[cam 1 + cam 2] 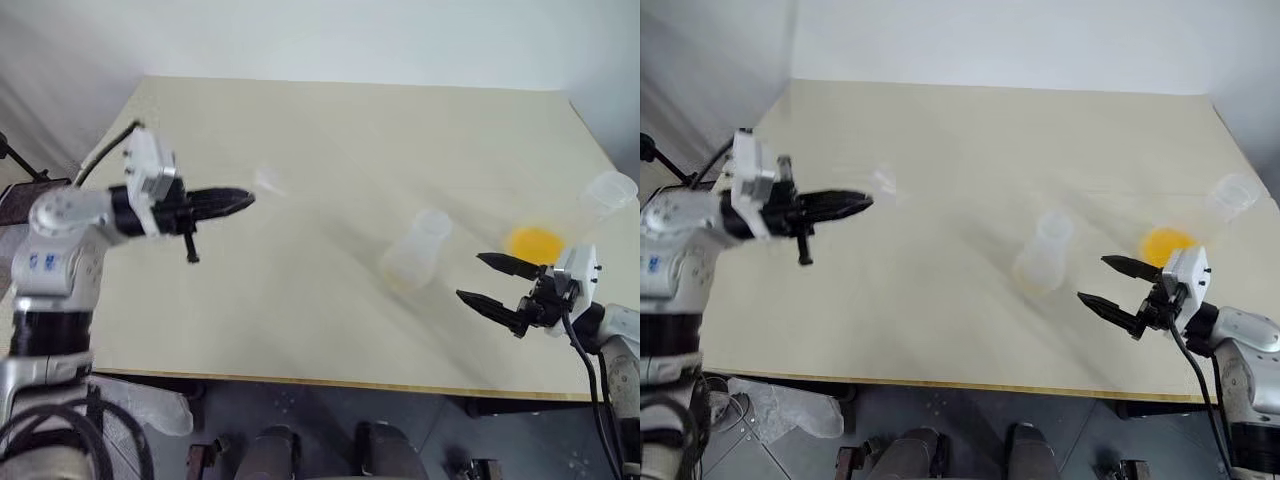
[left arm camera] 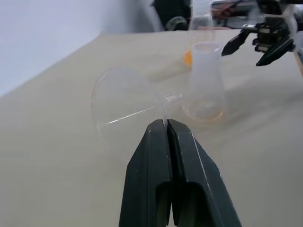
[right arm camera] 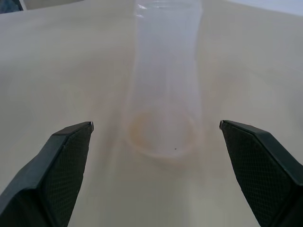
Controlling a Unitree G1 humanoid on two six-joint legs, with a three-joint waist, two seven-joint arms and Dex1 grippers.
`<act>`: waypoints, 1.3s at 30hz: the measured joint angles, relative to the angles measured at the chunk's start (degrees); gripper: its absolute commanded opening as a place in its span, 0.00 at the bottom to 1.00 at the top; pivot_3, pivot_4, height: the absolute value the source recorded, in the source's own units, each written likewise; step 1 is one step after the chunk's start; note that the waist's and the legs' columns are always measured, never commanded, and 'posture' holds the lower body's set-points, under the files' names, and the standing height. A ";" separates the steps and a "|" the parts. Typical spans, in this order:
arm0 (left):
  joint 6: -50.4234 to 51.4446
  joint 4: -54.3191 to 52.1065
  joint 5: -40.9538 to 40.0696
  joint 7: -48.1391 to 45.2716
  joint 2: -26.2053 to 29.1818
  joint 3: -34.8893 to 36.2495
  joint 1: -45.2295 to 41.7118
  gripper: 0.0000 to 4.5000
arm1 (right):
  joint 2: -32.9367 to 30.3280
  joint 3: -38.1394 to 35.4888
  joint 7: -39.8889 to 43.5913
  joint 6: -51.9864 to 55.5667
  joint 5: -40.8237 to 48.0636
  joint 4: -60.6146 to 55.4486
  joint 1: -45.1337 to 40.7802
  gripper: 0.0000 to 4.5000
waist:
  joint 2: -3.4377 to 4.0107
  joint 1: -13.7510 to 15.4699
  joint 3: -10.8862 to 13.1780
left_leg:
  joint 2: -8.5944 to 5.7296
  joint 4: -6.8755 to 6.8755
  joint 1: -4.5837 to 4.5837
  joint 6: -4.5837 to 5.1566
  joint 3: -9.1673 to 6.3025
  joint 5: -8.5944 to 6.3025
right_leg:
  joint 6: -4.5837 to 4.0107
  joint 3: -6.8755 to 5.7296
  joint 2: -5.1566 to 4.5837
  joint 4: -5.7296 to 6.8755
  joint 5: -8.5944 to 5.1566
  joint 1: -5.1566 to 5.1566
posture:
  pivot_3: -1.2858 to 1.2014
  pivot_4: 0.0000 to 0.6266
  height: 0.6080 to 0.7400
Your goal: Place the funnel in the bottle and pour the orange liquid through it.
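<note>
I can see my left gripper holds the funnel's rim (image 2: 163,112) with its stem free, so I should keep carrying the funnel to the bottle's opening (image 1: 434,220) until the stem is inside.
My left gripper (image 1: 248,198) is raised above the left part of the table and is shut on the clear funnel (image 1: 268,182). In the left wrist view its fingertips (image 2: 164,125) pinch the rim of the funnel, and the wide cone (image 2: 120,106) spreads out beyond them. The bottle (image 1: 415,250), a clear conical flask, stands upright right of the table's middle, with an orange tint at its base. My right gripper (image 1: 470,276) is open, level with the bottle (image 3: 165,94) and just to its right, not touching it. Behind that gripper, the orange liquid (image 1: 535,243) lies in the bottom of a clear container (image 1: 610,188).
The beige table (image 1: 300,330) has its front edge close below both arms and its right edge just beyond the clear container. Bare tabletop lies between the funnel and the bottle. The right gripper (image 2: 265,38) shows past the bottle (image 2: 204,80) in the left wrist view.
</note>
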 measured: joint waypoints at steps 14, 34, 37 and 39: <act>-21.93 33.88 9.58 -16.88 -19.62 -9.88 -28.04 0.01 | -4.11 -8.53 -20.10 20.00 14.17 -25.29 0.95 1.00 | -0.25 0.25 0.16 | 0.03 0.04 -0.11 0.08 0.02 0.04 | 0.05 0.00 0.11 -0.04 0.03 -0.05 | 0.52 0.24 1.00; -49.06 58.13 26.78 -5.64 -30.66 -11.64 -38.19 0.01 | -0.21 -11.84 -27.54 20.47 14.79 -35.08 11.48 1.00 | -0.43 0.37 0.27 | -0.14 0.02 -0.15 0.29 0.04 0.07 | 0.17 0.04 -0.02 -0.01 0.08 -0.09 | 0.52 0.24 1.00; -49.76 58.36 27.58 -5.16 -31.93 -11.63 -38.20 0.01 | -0.12 -11.86 -27.56 19.78 14.73 -35.31 12.34 1.00 | -0.43 0.30 0.27 | -0.15 0.02 -0.15 0.29 0.04 0.08 | 0.17 0.04 -0.02 -0.01 0.09 -0.09 | 0.52 0.24 1.00; -50.52 58.51 28.46 -5.05 -32.20 -12.10 -38.20 0.01 | -0.12 -11.91 -27.54 19.33 14.72 -35.36 13.01 1.00 | -0.43 0.24 0.27 | -0.14 0.02 -0.15 0.29 0.04 0.08 | 0.17 0.03 -0.02 -0.01 0.09 -0.09 | 0.52 0.24 1.00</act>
